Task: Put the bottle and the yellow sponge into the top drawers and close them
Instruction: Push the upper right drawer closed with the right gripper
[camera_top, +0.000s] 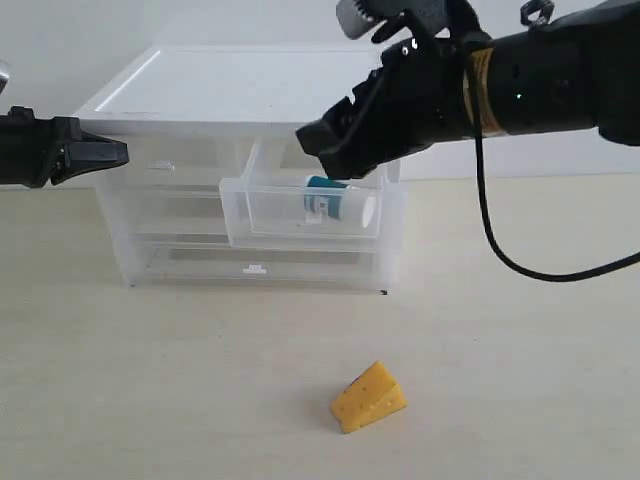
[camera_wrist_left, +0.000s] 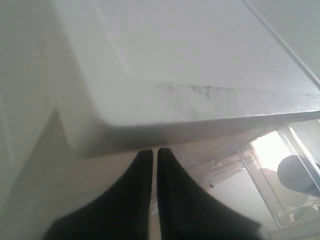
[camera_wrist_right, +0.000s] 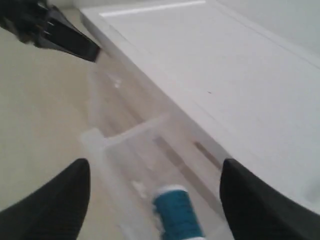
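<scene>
I expect the pulled-out drawer (camera_top: 300, 224) to slide all the way shut with the bottle (camera_top: 339, 201) inside when I push, because the bottle lies low on its side.
The bottle (camera_top: 338, 198) lies on its side inside the pulled-out right top drawer (camera_top: 300, 212); the right wrist view shows its teal band (camera_wrist_right: 176, 215) in the drawer (camera_wrist_right: 107, 145). My right gripper (camera_top: 335, 150) hovers just above it, open and apart from it, holding nothing (camera_wrist_right: 155, 172). The left top drawer (camera_top: 165, 165) is pushed in. My left gripper (camera_top: 118, 153) is shut and empty at the chest's left top corner (camera_wrist_left: 154, 151). The yellow sponge (camera_top: 368, 397) sits on the table in front of the chest.
The white-topped chest (camera_top: 250, 80) stands at the back, with two full-width drawers (camera_top: 255, 268) below the top pair, both pushed in. The beige tabletop (camera_top: 150, 390) extends in front around the sponge. A black cable (camera_top: 500, 250) hangs from the right arm.
</scene>
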